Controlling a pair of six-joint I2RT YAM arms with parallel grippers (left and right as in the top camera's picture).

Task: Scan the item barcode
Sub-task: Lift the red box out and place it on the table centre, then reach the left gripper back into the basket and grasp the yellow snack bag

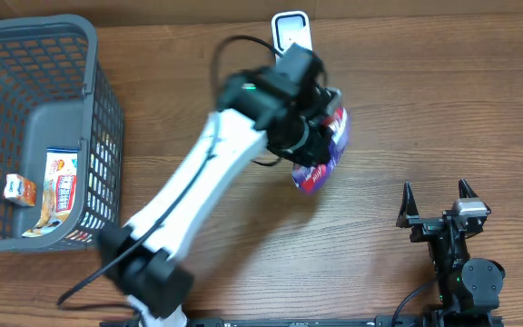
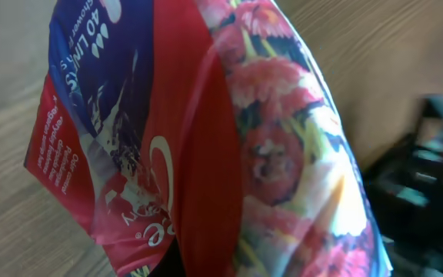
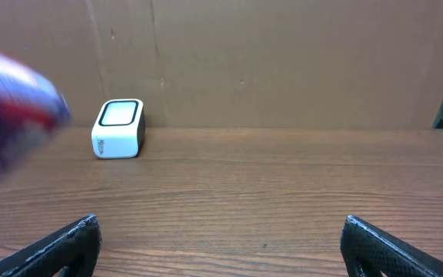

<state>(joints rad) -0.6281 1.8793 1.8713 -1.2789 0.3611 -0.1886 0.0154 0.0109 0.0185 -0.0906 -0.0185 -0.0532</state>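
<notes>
The packet (image 1: 335, 150) is hanging above open table (image 1: 287, 207), clear of the white scanner. My left gripper goes on lowering the packet until it touches the table and then lets go.
The item (image 1: 319, 162) is a soft packet, red and blue with a flower print. It hangs above the table, with my left gripper (image 1: 322, 120) shut on its top edge. It fills the left wrist view, where the packet (image 2: 206, 138) hides the fingers. No barcode shows in any view. The white scanner (image 1: 292, 29) stands at the table's far edge, just beyond the packet. In the right wrist view the scanner (image 3: 118, 128) sits at the back left and the packet (image 3: 6, 100) is a blur at the left. My right gripper (image 1: 437, 195) stands open near the front right, holding nothing.
A grey mesh basket (image 1: 62, 36) at the far left holds snack packets (image 1: 60, 186) and a small carton (image 1: 19, 189). A cardboard wall (image 3: 283, 61) backs the table. The right arm's base (image 1: 466, 272) sits at the front right.
</notes>
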